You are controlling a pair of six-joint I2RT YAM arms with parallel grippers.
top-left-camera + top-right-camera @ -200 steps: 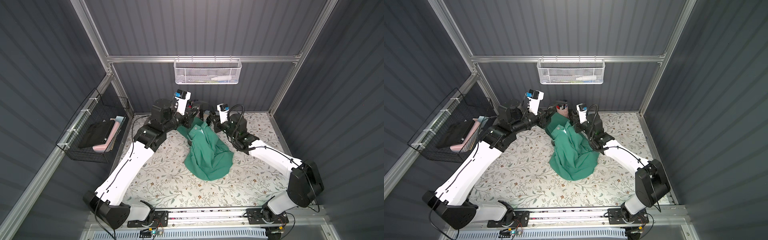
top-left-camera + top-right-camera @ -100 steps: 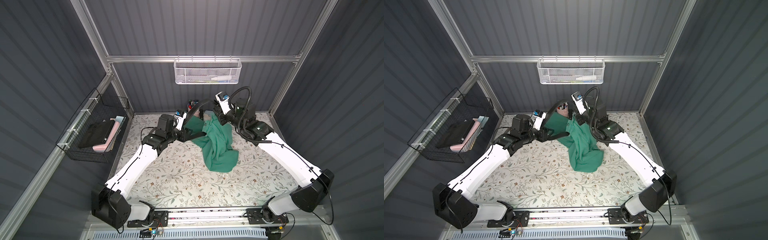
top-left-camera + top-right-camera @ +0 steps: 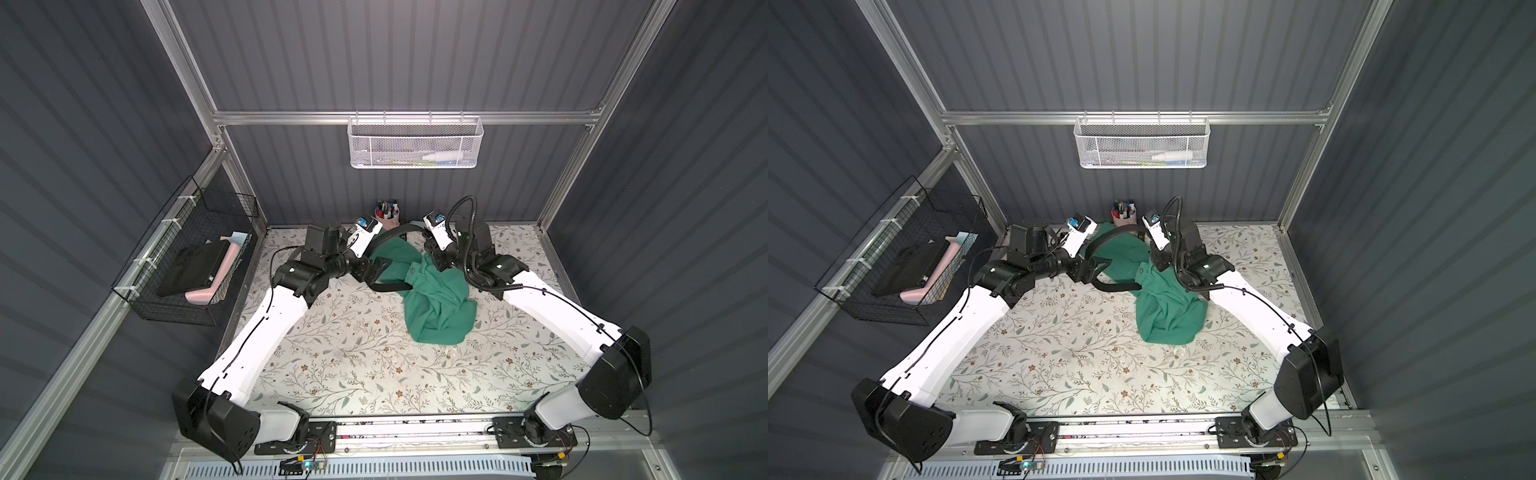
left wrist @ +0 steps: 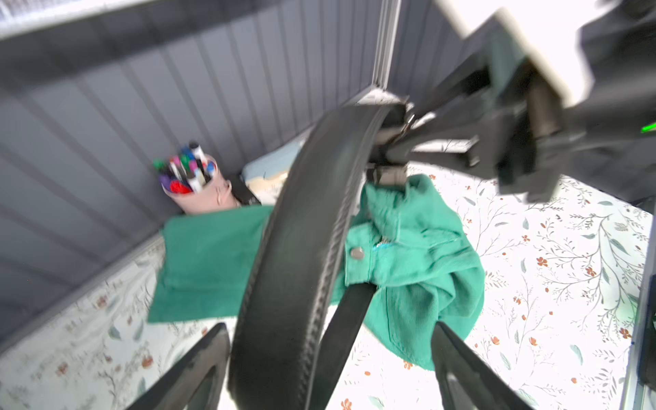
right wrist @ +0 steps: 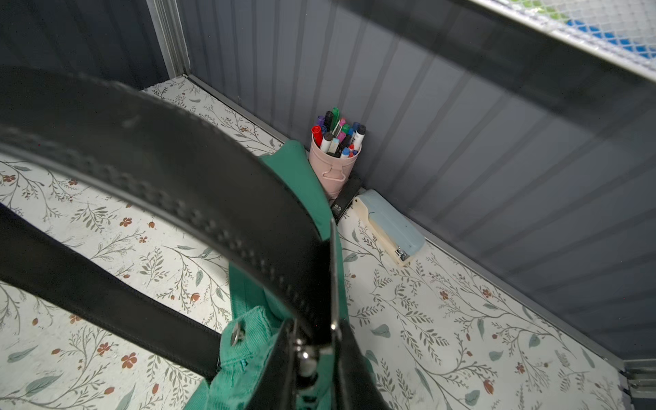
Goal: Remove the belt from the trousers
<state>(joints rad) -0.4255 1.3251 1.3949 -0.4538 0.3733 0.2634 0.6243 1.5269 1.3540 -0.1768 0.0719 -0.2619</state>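
Observation:
My gripper will drag the green trousers [image 3: 440,308] along when it pulls the belt, because the black belt's lower part [image 3: 393,286] still goes into the trousers' crumpled waistband.
The green trousers [image 3: 436,299] [image 3: 1167,307] lie crumpled on the floral table at the back middle. The black belt [image 3: 390,237] [image 3: 1113,239] arcs up from their waistband, and a lower stretch of it enters the cloth. My right gripper [image 3: 440,264] [image 5: 312,355] is shut on the belt's metal buckle [image 5: 333,284] end, right above the trousers [image 5: 248,355]. My left gripper [image 3: 376,266] [image 4: 330,328] stands open. The belt [image 4: 294,248] runs loose between its fingers [image 4: 198,372], in front of the trousers [image 4: 419,255].
A pink cup of pens [image 3: 388,216] [image 5: 333,167] and a pale blue stapler [image 5: 390,227] stand against the back wall behind the trousers. A black wire basket [image 3: 195,257] hangs on the left wall. A white mesh basket [image 3: 415,143] hangs on the back wall.
My left gripper has opened and let go of the belt after pulling left. The right gripper rose with the buckle end, then came back down. The trousers shifted right with it.

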